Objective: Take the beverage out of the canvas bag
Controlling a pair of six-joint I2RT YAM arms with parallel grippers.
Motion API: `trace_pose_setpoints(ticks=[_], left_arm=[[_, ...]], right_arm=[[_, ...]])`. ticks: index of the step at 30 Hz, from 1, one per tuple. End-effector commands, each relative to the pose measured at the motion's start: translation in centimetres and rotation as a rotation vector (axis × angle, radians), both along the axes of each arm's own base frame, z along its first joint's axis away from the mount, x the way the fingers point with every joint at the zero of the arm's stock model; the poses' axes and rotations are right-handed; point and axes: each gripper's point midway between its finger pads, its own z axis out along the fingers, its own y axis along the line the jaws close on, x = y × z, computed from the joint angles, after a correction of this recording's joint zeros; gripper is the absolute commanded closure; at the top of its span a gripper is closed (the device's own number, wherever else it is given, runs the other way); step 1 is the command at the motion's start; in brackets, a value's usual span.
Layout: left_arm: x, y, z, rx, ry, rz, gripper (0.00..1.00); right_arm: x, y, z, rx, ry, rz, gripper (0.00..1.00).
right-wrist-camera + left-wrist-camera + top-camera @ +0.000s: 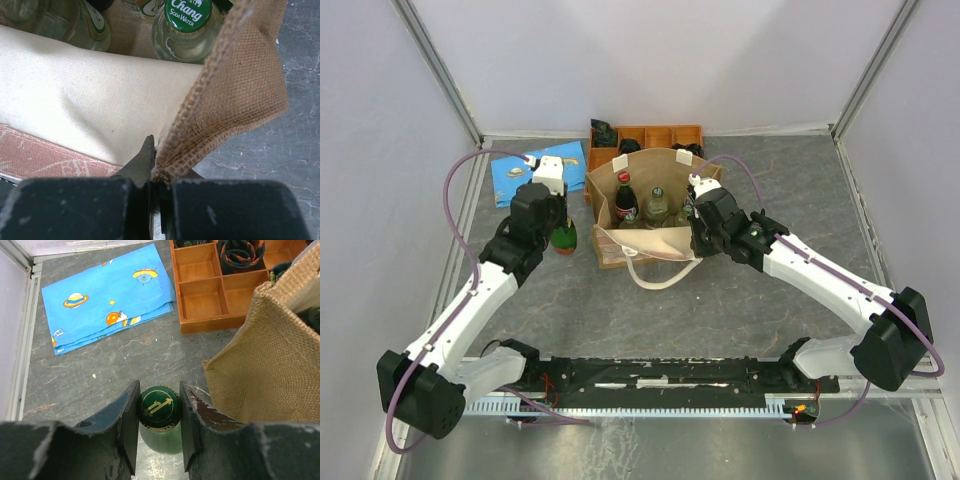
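The green bottle [563, 239] is hanging over clear table [582, 237] next to the canvas bag. I go on lowering it with my left gripper until its base rests there, and then let go.
The tan canvas bag [650, 215] stands open at the table's middle, with several bottles inside: a red-capped one [625, 198] and clear ones [657, 205]. My left gripper [563, 225] is shut on a green bottle [159, 412] by its cap, outside the bag, just left of its woven side [265, 370]. The bottle [565, 238] is held a little above the table surface. My right gripper [698, 225] is shut on the bag's right rim [220, 115]; a Chang soda bottle [186, 25] shows inside.
An orange compartmented tray [650, 138] stands behind the bag, with dark items in it. A flat blue patterned pouch [525, 170] lies at the back left, also in the left wrist view [107, 295]. A cream handle loop [660, 272] hangs in front of the bag.
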Motion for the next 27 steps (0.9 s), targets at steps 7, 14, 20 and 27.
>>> trace_pose_setpoints(ticks=[7, 14, 20, 27], left_arm=[[2.6, 0.7, 7.4, -0.239, -0.427, 0.114, 0.97], [5.2, 0.5, 5.4, -0.244, -0.402, 0.104, 0.97], [6.5, 0.6, 3.7, -0.220, -0.373, 0.105, 0.97], [6.8, 0.2, 2.6, -0.223, -0.376, 0.078, 0.96]], right_arm=[[0.6, 1.3, 2.3, 0.077, -0.062, 0.021, 1.00], [0.6, 1.2, 2.5, 0.074, -0.065, 0.017, 1.00], [0.5, 1.0, 2.4, 0.072, -0.066, 0.010, 1.00], [0.5, 1.0, 2.2, 0.069, -0.059, 0.011, 1.00]])
